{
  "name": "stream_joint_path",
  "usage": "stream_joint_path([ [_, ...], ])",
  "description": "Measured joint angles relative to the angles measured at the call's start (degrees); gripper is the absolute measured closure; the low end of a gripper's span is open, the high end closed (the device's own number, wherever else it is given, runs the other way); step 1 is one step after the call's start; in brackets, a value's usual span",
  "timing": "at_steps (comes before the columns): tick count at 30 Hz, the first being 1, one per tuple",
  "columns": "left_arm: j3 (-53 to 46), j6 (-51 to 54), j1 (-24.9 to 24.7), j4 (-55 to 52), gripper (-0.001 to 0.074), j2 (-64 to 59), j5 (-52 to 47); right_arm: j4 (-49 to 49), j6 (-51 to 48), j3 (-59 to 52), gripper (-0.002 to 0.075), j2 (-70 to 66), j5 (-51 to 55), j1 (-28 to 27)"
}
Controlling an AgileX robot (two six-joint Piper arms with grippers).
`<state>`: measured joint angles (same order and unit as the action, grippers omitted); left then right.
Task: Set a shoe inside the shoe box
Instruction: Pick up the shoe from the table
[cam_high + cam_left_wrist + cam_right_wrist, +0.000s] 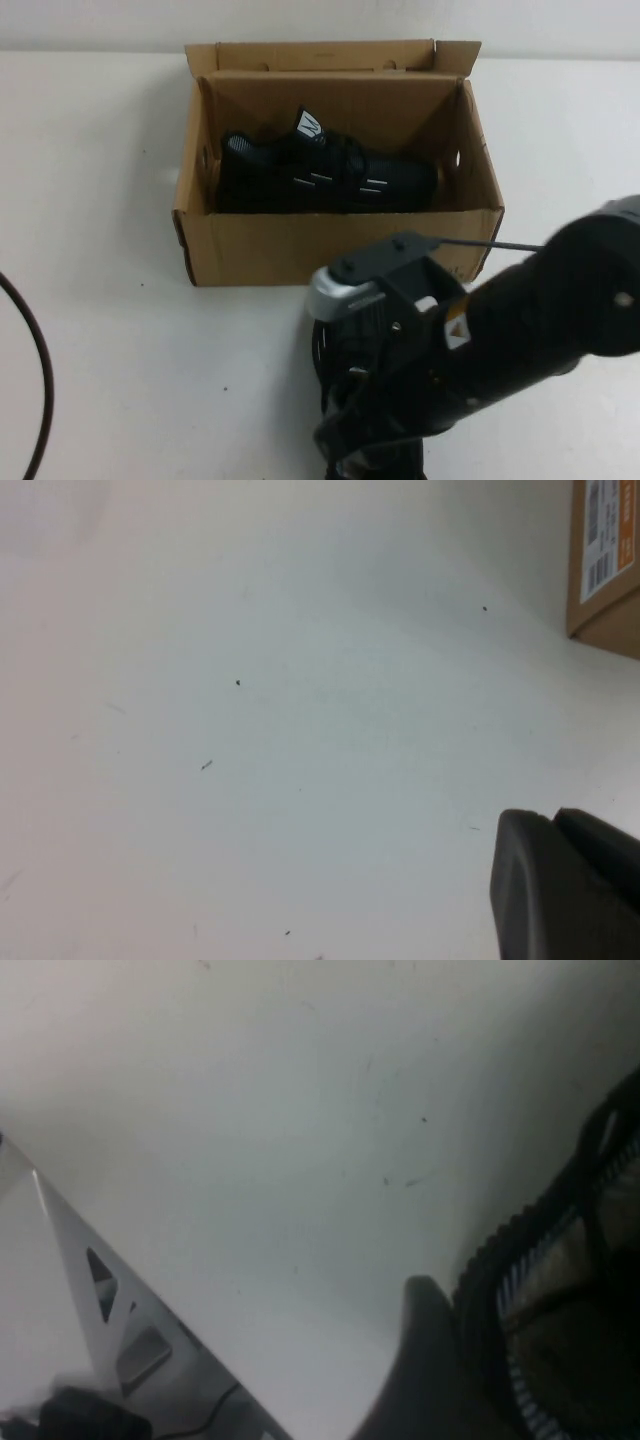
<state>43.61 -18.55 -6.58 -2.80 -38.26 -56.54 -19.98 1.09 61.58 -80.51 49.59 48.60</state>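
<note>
The black shoe [345, 345] has a ribbed sole edge [520, 1228] below its collar, so I expect it to stay straight all the way to its toe when I lift it.
The open brown shoe box [300, 250] stands at the back middle of the table; one corner of it, with a label, shows in the left wrist view [605, 570]. The black shoe [325, 370] lies on the table in front of the box, mostly hidden under my right arm. Its open collar shows at the lower right of the right wrist view. My right gripper [480, 1310] is opening just above this shoe, not yet [420, 1360] pressed against it. My left gripper [553, 818] is shut and empty, raised over bare table left of the box.
A twin black sneaker [330, 175] with a grey heel lining lies on its side inside the box. A dark cable [35, 370] curves along the table's left edge. A pale metal bracket [110, 1310] shows in the right wrist view.
</note>
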Motion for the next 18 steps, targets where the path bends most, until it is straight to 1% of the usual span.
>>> stream_joint_path([
  [2, 0.0, 0.0, 0.0, 0.0, 0.0738, 0.0, -0.23, 0.0, 2.33, 2.38, 0.0311, -3.29, 0.0, 0.59],
  [4, 0.0, 0.0, 0.0, 0.04, 0.0738, 0.0, -0.35, 0.61, 5.29, 4.04, 0.0292, -6.41, 0.0, 0.57],
  [8, 0.0, 0.0, 0.0, 0.04, 0.0738, 0.0, -0.35, 1.72, 9.04, 5.49, 0.0288, -11.85, -0.68, 0.57],
  [13, 0.0, 0.0, 0.0, 0.04, 0.0738, 0.0, -0.74, 1.95, 10.27, 5.78, 0.0298, -17.69, -2.37, 0.69],
  [14, 0.0, 0.0, 0.0, 0.04, 0.0738, 0.0, -0.76, 2.32, 10.37, 5.78, 0.032, -18.76, -2.98, 0.69],
  [15, 0.0, 0.0, 0.0, 0.04, 0.0738, 0.0, -0.87, 2.69, 10.38, 5.78, 0.0366, -19.55, -3.31, 0.69],
  [16, 0.0, 0.0, 0.0, 0.04, 0.0738, 0.0, -1.01, 3.38, 10.38, 5.78, 0.0442, -20.42, -3.61, 0.78],
  [17, 0.0, 0.0, 0.0, 0.04, 0.0738, 0.0, -1.0, 3.98, 10.38, 5.78, 0.0501, -20.99, -3.77, 0.78],
  [18, 0.0, 0.0, 0.0, 0.04, 0.0738, 0.0, -1.04, 4.82, 10.38, 5.82, 0.0581, -21.23, -3.91, 0.78],
])
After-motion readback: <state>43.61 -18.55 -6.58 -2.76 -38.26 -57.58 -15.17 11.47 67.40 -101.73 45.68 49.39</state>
